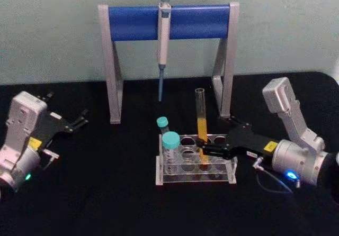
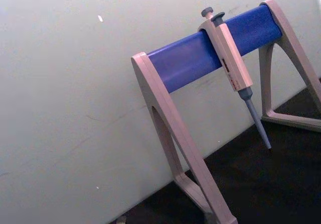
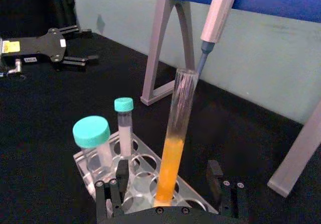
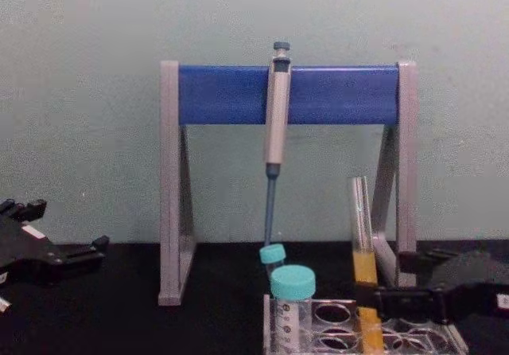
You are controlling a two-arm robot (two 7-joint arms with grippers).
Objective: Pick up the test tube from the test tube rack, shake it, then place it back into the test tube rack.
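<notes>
The test tube point(image 4: 364, 263) is leaning in a loose rack hole point(image 4: 372, 314). It will slide out and the rack will stay in place when I lift the tube.
The test tube point(image 1: 201, 120) point(image 3: 173, 146) point(image 4: 363, 236) is a tall clear glass tube with orange-yellow liquid in its lower half. It stands slightly tilted in a hole of the clear test tube rack point(image 1: 225, 177) point(image 3: 142, 164) point(image 4: 334, 315). My right gripper point(image 1: 204, 149) point(image 3: 167, 173) point(image 4: 388, 282) reaches in from the right at rack height. It is open, with one finger on each side of the tube's lower part and a gap to the glass. At the far left my left gripper point(image 1: 83, 119) point(image 3: 83, 44) point(image 4: 75, 234) is held open above the black table.
Two teal-capped vials point(image 1: 170, 147) point(image 3: 93, 142) point(image 4: 292, 295) stand in the rack's left end. Behind the rack, a grey pipette point(image 1: 163, 40) point(image 2: 231, 58) point(image 4: 275, 116) hangs from the grey-and-blue pipette stand point(image 1: 137, 23) point(image 2: 190, 58) point(image 4: 231, 94), whose right leg point(image 1: 226, 72) is close behind the tube.
</notes>
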